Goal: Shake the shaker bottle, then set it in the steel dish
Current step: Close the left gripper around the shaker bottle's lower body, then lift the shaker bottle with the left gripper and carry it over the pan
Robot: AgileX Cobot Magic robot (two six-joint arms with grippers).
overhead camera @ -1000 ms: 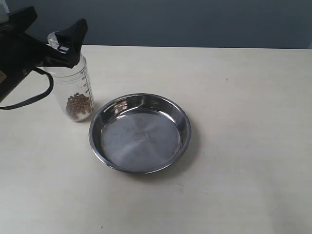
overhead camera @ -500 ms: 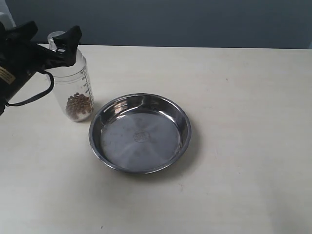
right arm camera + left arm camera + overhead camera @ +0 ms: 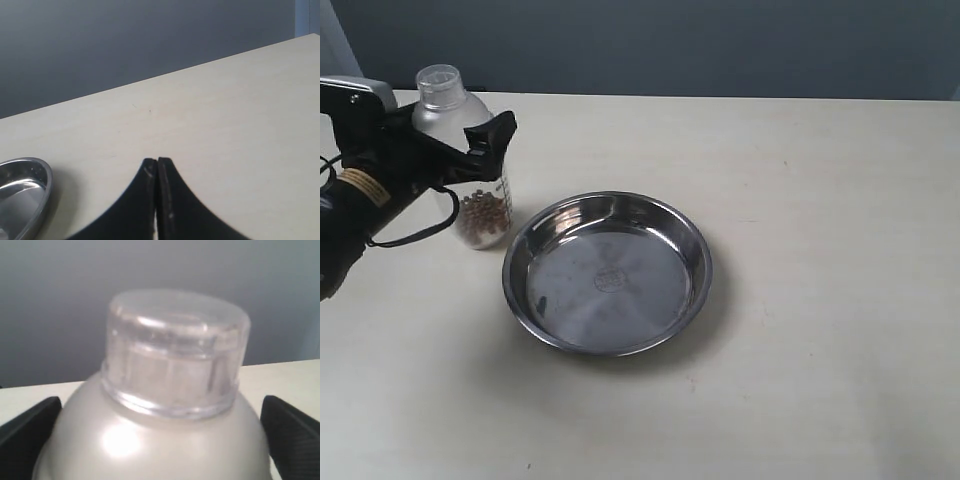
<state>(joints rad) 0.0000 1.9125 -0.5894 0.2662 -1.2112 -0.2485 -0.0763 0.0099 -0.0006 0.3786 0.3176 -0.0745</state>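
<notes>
My left gripper's open fingers are on both sides of the domed shoulder [image 3: 455, 107] of the upright shaker bottle. I keep going down until they reach its straight body [image 3: 486, 194], and then close them.
The shaker bottle [image 3: 480, 212] stands upright on the table just left of the steel dish [image 3: 610, 280], with brown grains at its bottom. My left gripper [image 3: 460, 140] straddles its domed shoulder below the cap, open, one black finger [image 3: 492, 133] in front of the bottle. In the left wrist view the bottle [image 3: 165, 390] fills the frame and the fingertips [image 3: 287, 427] flank the dome; my left gripper [image 3: 160, 440] shows no clear squeeze. My right gripper [image 3: 157, 161] is shut on nothing, above bare table, with the steel dish [image 3: 22, 187] at the view's edge.
The beige table [image 3: 820, 200] stretches to the right of the dish. A black cable [image 3: 415, 232] loops from the left arm beside the bottle. A dark wall runs behind the table's far edge.
My left gripper has dropped from the cap's level to the bottle's shoulder and shifted slightly right. The cap now shows above the fingers. Bottle and dish have not moved.
</notes>
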